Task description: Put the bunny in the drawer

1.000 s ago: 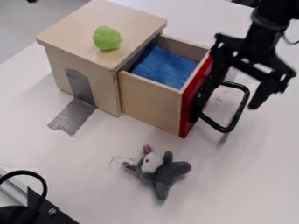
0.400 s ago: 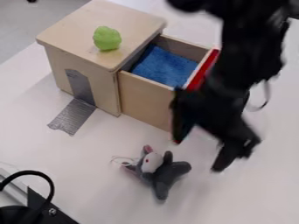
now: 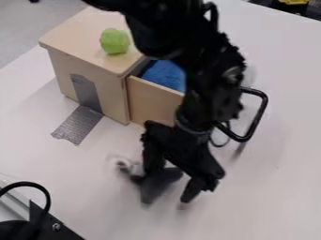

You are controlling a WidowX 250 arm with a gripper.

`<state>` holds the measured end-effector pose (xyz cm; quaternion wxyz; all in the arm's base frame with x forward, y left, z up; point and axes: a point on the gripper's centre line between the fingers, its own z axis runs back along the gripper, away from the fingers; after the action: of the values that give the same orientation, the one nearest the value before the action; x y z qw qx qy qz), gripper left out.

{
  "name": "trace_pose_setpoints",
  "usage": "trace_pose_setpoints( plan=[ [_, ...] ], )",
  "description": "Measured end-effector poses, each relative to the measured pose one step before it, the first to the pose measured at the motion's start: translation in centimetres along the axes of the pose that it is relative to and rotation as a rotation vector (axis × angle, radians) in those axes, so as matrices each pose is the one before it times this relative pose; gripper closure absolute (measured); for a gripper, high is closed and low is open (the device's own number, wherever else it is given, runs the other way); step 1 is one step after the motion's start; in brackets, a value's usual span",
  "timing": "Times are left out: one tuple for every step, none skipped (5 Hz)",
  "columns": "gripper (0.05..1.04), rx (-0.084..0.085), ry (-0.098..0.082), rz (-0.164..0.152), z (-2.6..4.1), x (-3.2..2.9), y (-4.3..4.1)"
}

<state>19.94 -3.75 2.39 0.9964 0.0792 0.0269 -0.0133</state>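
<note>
The drawer has blue cloth lying lower than its rim, so I should expect its hidden part to have more cloth in it, with space above for the bunny.
My gripper (image 3: 168, 190) hangs low over the front of the table, its fingers spread open around the bunny's area. The grey plush bunny (image 3: 155, 183) lies on the table, partly covered by the left finger; whether they touch I cannot tell. Behind the arm, the wooden drawer (image 3: 153, 102) stands pulled out of its box, with blue cloth (image 3: 165, 75) inside. The arm hides the drawer's right part and its red front, while the black handle (image 3: 258, 112) sticks out at the right.
The wooden box (image 3: 94, 65) carries a green lump (image 3: 115, 41) on top. Silver tape (image 3: 79, 124) runs from its side onto the white table (image 3: 276, 187). Black equipment with a cable (image 3: 37, 213) occupies the lower left corner.
The gripper has swung left and down from beside the drawer's handle to the bunny, passing in front of the drawer. The drawer has stayed pulled out.
</note>
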Motion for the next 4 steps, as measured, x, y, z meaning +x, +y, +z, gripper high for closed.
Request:
trace_pose_setpoints(
  plan=[
    [0.084,-0.0126,-0.0129,0.0043,0.354,-0.075,0.748],
    [0.1,-0.0035,0.0071,-0.0042,-0.078,-0.126,0.105],
    [0.198,0.0238,0.0633,-0.0213,-2.174,-0.015,-0.095],
    [0.463,0.0098,0.0381,-0.0026,-1.163,0.18,-0.142]
  ],
)
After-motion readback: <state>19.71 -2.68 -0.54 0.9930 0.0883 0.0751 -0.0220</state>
